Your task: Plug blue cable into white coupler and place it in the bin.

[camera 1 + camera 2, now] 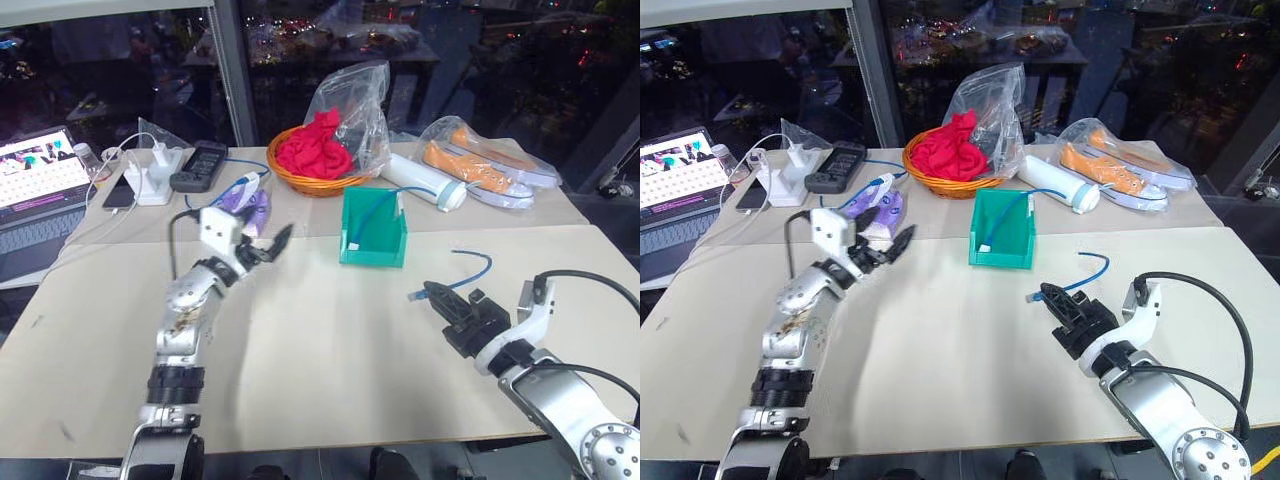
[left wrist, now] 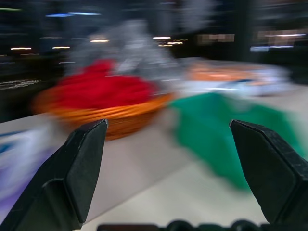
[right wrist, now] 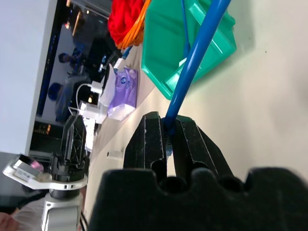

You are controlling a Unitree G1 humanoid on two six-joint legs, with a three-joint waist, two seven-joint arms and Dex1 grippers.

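Note:
The blue cable (image 1: 468, 280) keeps an open curve (image 1: 489, 264) beyond the robot's right gripper, so I expect the cable's tail to still be bowed as it follows when the robot carries the plug inward.
My right gripper (image 1: 434, 297) hangs low over the table's right side, shut on the plug end of a blue cable (image 1: 478, 272). The cable curves away toward the back right; the right wrist view shows it pinched between the fingers (image 3: 166, 120). The teal bin (image 1: 372, 250) stands mid-table. A light-blue cord (image 1: 1005, 212) lies in it, with a small white piece (image 1: 985, 248) at its lower end; I cannot tell whether that piece is the white coupler. Left of the bin my left gripper (image 1: 272, 243) is raised and open, with nothing between its fingers (image 2: 82, 163).
Behind the bin stand a woven basket (image 1: 300, 182) with red cloth, a clear plastic bag, a white cylinder (image 1: 425, 180) and bagged orange shoes (image 1: 490, 165). A purple packet (image 1: 245, 205), black device (image 1: 200, 165), white chargers (image 1: 155, 178) and laptop (image 1: 35, 185) sit far left.

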